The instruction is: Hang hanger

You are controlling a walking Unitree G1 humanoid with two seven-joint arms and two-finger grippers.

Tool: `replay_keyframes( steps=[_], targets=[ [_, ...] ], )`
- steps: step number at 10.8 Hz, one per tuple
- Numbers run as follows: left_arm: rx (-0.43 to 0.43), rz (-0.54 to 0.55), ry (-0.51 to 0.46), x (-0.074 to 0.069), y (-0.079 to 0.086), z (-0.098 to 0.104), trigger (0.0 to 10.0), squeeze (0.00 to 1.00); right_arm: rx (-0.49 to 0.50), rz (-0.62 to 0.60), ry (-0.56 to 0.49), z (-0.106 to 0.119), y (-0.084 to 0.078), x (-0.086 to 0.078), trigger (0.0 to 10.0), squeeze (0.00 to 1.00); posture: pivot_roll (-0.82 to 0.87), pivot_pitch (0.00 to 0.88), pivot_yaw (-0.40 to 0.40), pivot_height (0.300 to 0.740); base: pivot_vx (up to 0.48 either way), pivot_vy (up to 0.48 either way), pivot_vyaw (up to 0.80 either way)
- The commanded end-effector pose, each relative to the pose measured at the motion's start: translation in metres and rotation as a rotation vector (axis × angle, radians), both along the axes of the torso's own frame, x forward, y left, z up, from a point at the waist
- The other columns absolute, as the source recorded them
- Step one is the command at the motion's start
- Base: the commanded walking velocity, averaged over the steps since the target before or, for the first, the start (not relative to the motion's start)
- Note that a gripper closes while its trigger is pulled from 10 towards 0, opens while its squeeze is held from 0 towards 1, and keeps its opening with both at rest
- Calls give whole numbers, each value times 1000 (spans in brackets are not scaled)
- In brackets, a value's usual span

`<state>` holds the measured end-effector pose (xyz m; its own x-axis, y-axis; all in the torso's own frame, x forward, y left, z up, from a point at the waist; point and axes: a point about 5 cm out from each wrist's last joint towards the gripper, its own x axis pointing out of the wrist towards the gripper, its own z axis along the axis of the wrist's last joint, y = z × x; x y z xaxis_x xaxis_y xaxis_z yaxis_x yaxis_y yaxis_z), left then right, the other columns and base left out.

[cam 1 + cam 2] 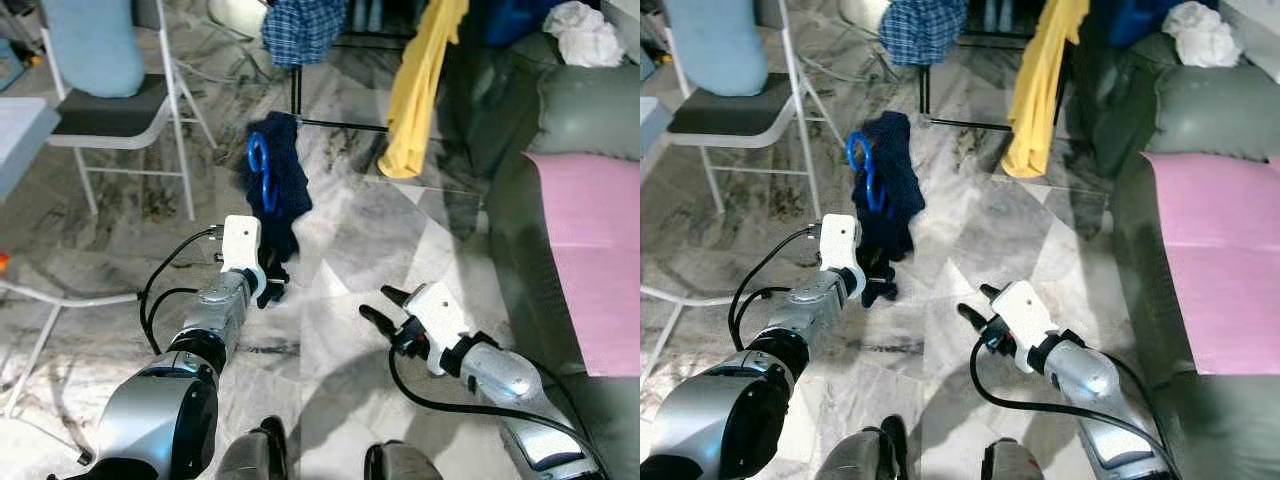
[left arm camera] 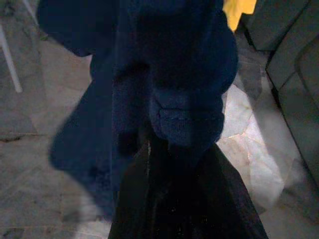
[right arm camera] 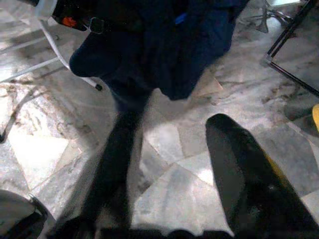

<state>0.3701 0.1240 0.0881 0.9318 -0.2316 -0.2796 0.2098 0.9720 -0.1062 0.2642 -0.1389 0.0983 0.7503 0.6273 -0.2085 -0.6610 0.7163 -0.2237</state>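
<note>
The navy garment's lower edge [image 1: 288, 200] sags in limp folds [image 3: 175, 84], so I expect its loose end to hang down below the robot's right gripper when the robot carries the hanger.
A dark navy garment [image 1: 283, 185] on a bright blue hanger [image 1: 262, 172] hangs upright over the marble floor, ahead and slightly left of me. My left gripper [image 1: 270, 287] is shut on the garment's lower end. In the left wrist view the navy cloth [image 2: 169, 74] rises straight from the dark fingers [image 2: 149, 199]. My right gripper [image 1: 378, 305] is held low to the right, apart from the garment, with its two fingers spread open and nothing between them. In the right wrist view the garment [image 3: 164, 45] hangs beyond the open fingers [image 3: 249, 184].
A black clothes rack base [image 1: 340, 125] stands behind, with a yellow garment [image 1: 425, 80] and a plaid shirt [image 1: 300, 30] hanging on the rack. A white folding chair [image 1: 130, 110] is at the left. A grey-green sofa [image 1: 520, 230] with a pink cloth [image 1: 590, 260] lines the right.
</note>
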Motion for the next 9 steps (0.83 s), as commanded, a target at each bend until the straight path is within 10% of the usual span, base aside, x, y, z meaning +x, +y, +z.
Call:
replay_keyframes(
  steps=[1,9],
  targets=[
    [-11,-5,-47,3,1,8,0,0,-10,7,5,-3,0,-3,10000,1000,-255,139,48,740,0,0,0],
    [-11,-5,-47,3,1,8,0,0,-10,7,5,-3,0,-3,10000,1000,-255,139,48,740,0,0,0]
  ],
)
